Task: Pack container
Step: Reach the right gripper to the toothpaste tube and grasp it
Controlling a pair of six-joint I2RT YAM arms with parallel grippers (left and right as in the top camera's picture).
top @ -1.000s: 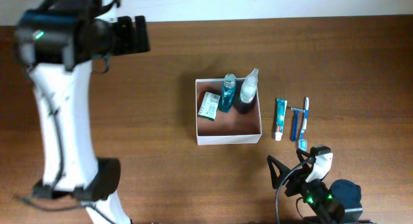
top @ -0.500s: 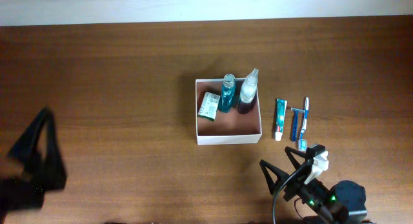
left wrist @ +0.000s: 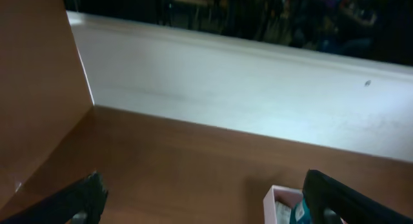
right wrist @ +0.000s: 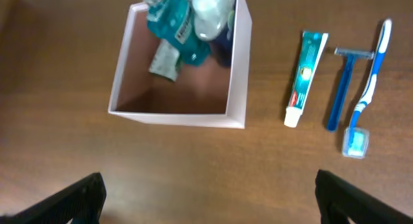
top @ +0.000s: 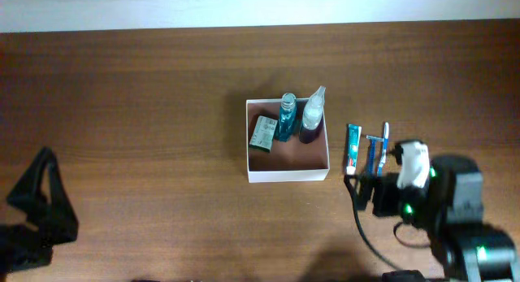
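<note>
The toothpaste tube is on the other side of the container from my left gripper, so my right gripper should pick up the tube and put it in the container's open front.
The container is a square white-walled box with a reddish-brown inside, at mid-table. It holds a green packet, a teal bottle and a clear spray bottle. Right of it lie a toothpaste tube, a blue razor and a toothbrush. My right gripper is open and empty, just in front of the toiletries. In the right wrist view its fingers spread wide below the container. My left gripper is open and empty at the far left front.
The left wrist view shows the left gripper over bare wood, a corner of the container at its right, and a white wall along the table's far edge. In the right wrist view, toothpaste, razor and toothbrush lie side by side.
The left arm has swung from the upper left down to the front left corner. The right arm has risen a little, staying beside the toiletries.
</note>
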